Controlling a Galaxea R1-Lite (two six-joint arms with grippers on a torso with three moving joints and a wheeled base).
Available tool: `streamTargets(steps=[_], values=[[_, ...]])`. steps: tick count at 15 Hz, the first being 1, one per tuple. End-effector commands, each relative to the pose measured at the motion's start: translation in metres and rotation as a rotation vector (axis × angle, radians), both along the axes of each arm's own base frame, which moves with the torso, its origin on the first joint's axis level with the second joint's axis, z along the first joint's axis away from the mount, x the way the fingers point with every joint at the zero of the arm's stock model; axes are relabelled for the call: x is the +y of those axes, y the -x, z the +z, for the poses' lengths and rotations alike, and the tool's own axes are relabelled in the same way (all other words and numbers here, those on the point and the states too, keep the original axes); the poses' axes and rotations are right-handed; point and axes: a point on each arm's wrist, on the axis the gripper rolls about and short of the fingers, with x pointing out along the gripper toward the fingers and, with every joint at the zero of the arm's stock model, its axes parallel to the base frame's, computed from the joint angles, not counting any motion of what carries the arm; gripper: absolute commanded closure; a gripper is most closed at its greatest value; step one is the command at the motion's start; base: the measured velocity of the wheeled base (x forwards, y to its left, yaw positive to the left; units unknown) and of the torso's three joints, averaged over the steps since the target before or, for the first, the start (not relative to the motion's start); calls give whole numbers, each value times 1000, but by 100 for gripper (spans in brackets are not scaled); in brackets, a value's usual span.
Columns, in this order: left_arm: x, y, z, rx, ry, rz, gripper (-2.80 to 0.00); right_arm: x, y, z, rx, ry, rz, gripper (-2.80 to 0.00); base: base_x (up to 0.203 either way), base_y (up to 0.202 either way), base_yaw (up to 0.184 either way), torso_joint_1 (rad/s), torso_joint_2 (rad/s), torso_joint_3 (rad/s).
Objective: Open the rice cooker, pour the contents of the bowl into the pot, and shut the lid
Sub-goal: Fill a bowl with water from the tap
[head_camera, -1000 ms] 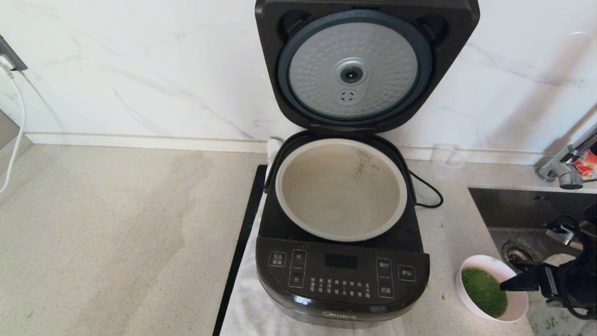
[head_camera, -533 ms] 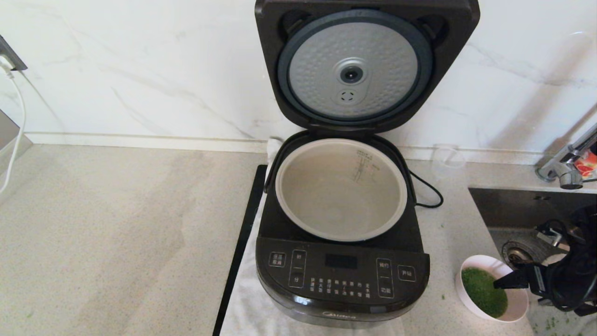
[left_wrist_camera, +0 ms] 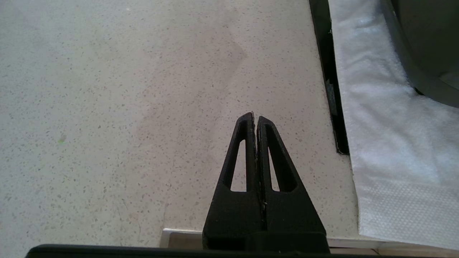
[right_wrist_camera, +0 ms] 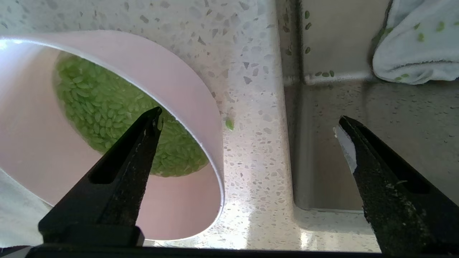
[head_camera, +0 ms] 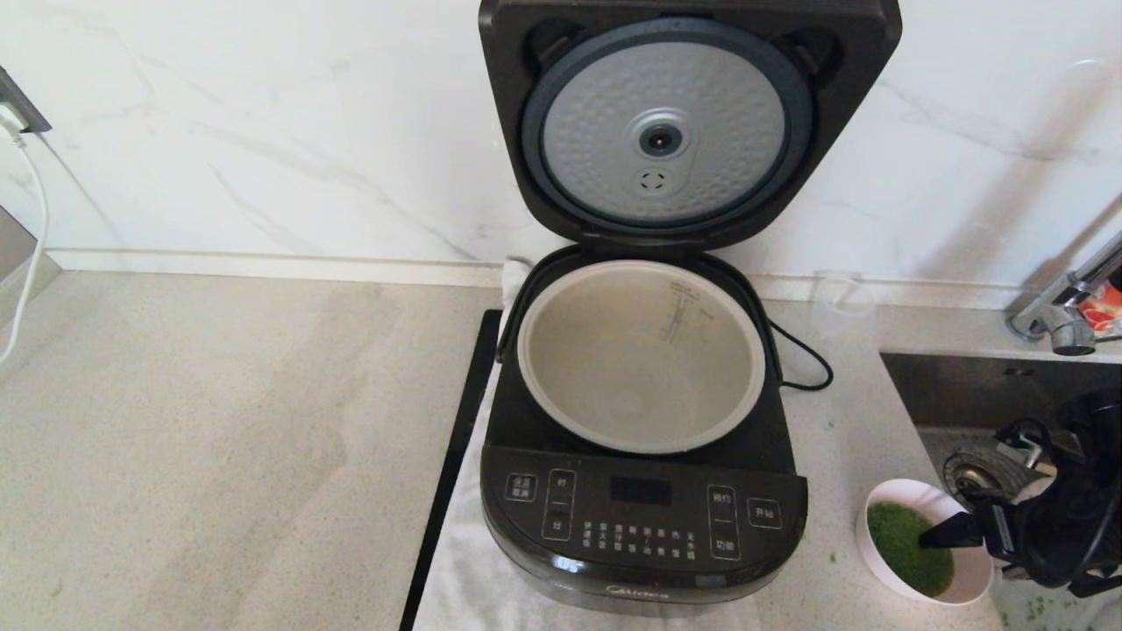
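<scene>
I expect water in the pink bowl [head_camera: 929, 542] to swirl the green bits around when I carry the bowl, because the green bits [right_wrist_camera: 109, 96] look hazy under a smooth surface.
The black rice cooker [head_camera: 644, 517] stands with its lid [head_camera: 688, 123] swung up, dimpled silver plate showing. Its pale grey pot [head_camera: 640, 355] holds nothing. The white bowl [head_camera: 969, 574], pink inside, sits on the counter right of the cooker, with green bits [head_camera: 903, 548] in it. My right gripper [right_wrist_camera: 250, 114] is open and straddles the bowl's right rim [right_wrist_camera: 200, 107]: one finger [head_camera: 951, 532] hangs over the green bits [right_wrist_camera: 104, 107], the other over the sink's edge. My left gripper [left_wrist_camera: 254, 115] is shut on nothing, over bare counter left of the cooker.
A steel sink [head_camera: 964, 386] with a faucet [head_camera: 1065, 315] lies right of the bowl, a white cloth [right_wrist_camera: 416, 39] inside it. A clear cup [head_camera: 841, 298] stands by the wall. The cooker rests on a white towel [left_wrist_camera: 387, 136] beside a black strip [head_camera: 456, 456]. Stray green bits dot the counter.
My right gripper has edged left, its near finger reaching further over the bowl's inside. The bowl, cooker and lid have not moved.
</scene>
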Motion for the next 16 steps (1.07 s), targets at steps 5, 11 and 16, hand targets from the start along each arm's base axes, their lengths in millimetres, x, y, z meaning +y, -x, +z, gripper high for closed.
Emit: streamTargets(steps=[5, 11, 16], values=[[0, 0, 0, -1, 0, 0, 0, 7, -2, 3, -7, -13, -5, -250, 0, 0, 0, 0, 0, 0], [0, 0, 0, -1, 0, 0, 0, 7, -2, 2, 0, 12, -8, 0, 0, 0, 0, 0, 0, 0], [0, 0, 0, -1, 0, 0, 0, 10, -1, 5, -7, 14, -1, 0, 0, 0, 0, 0, 0, 0]])
